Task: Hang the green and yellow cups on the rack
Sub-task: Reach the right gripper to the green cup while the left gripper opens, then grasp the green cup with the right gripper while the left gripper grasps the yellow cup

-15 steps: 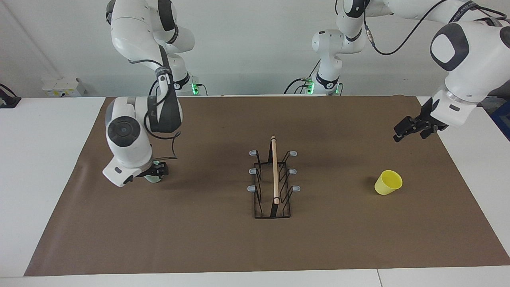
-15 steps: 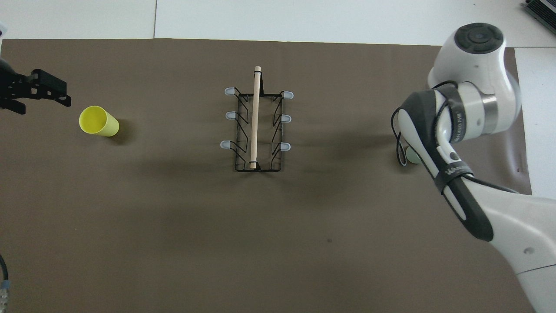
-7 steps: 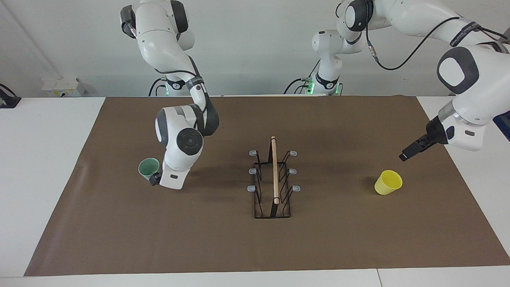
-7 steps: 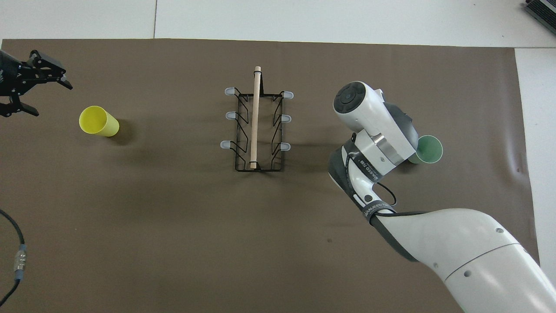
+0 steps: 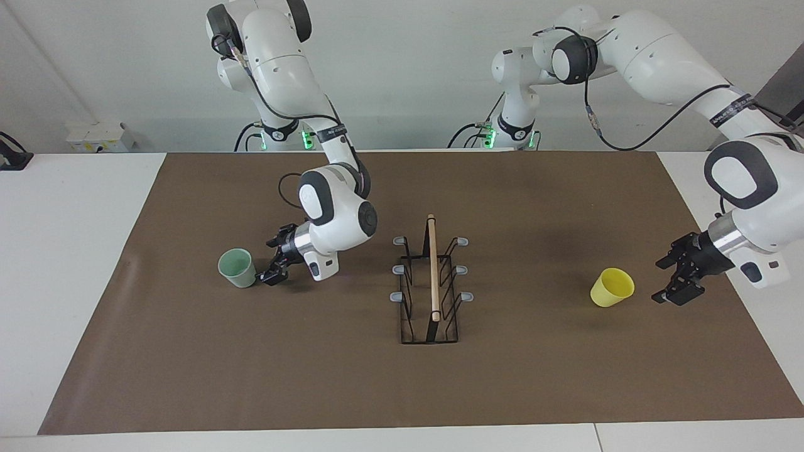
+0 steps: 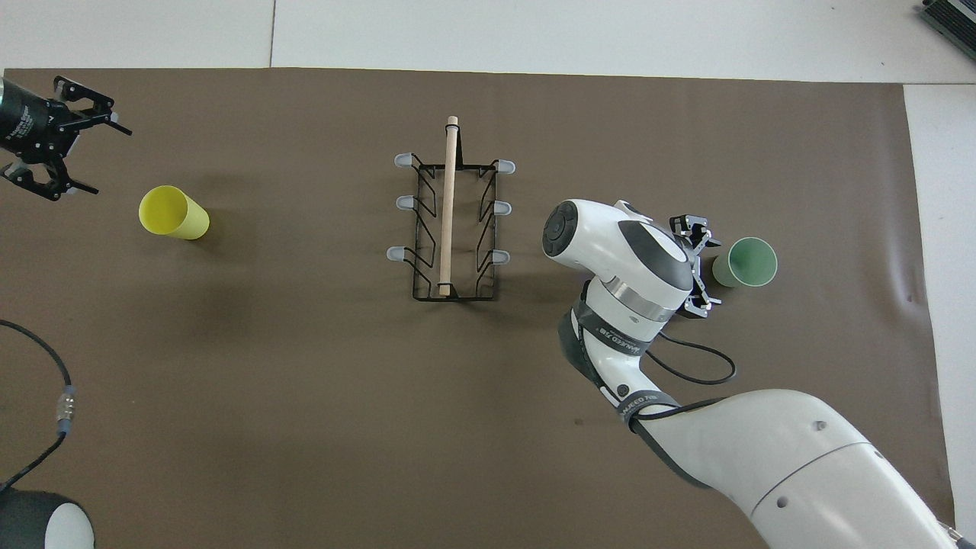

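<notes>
My gripper will lower the opening of the yellow cup over a peg's tip. The cup will then hang upside down and tilted, because the rack's grey-tipped pegs slant outward.
The pale green cup stands upright on the brown mat toward the right arm's end. My right gripper is low beside it, on the rack's side, turned sideways with its jaws open toward the cup, which is not between them. The yellow cup stands toward the left arm's end. My left gripper is open and raised higher than the cup beside it, a gap apart, on the side away from the rack. The black wire rack stands mid-table, its prongs bare.
A brown mat covers most of the white table. The right arm's forearm and elbow reach in between the rack and the green cup. A black cable hangs over the mat's corner near the left arm's base.
My right arm swung from over the green cup to its rack side and turned the gripper toward it. My left gripper came lower but stayed raised beside the yellow cup. Neither cup moved.
</notes>
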`<state>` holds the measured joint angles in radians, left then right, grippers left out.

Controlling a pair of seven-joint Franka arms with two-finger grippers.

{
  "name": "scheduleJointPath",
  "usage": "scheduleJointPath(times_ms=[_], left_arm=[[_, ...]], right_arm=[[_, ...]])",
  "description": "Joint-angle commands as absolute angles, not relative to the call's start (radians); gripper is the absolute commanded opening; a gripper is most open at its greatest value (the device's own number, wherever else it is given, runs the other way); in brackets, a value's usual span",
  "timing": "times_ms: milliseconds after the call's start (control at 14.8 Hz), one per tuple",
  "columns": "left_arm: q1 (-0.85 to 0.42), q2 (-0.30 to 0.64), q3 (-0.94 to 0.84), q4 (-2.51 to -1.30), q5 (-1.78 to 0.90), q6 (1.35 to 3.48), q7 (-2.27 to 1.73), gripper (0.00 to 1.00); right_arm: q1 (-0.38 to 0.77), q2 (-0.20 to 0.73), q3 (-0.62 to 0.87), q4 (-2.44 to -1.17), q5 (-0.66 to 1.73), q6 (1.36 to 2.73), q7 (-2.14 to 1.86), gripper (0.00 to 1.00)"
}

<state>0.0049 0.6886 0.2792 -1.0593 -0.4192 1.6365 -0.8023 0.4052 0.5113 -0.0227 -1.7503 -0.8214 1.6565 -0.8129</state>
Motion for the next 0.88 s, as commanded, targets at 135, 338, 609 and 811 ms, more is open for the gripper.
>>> scheduleJointPath(times_ms=[135,338,609,811], left_arm=[[0.058,0.739,0.288,-1.049,-0.564,1.703,-0.945,1.00],[0.080,0.747,0.291,-1.101,-0.616,1.747,-0.973,1.00],[0.077,0.733,0.301,-1.192,-0.689,1.798,-0.988,1.00],[0.057,0.680,0.304,-1.319,-0.695,1.827,-1.031,1.00]], right_arm=[[0.394,0.497,-0.014,-1.827,-0.916,1.684,-0.868,1.00],[0.396,0.517,-0.014,-1.828,-0.955,1.683,-0.868,1.00],[0.411,0.538,-0.014,-1.839,-0.992,1.664,-0.772,1.00],[0.422,0.546,-0.014,-1.841,-1.006,1.655,-0.736,1.00]])
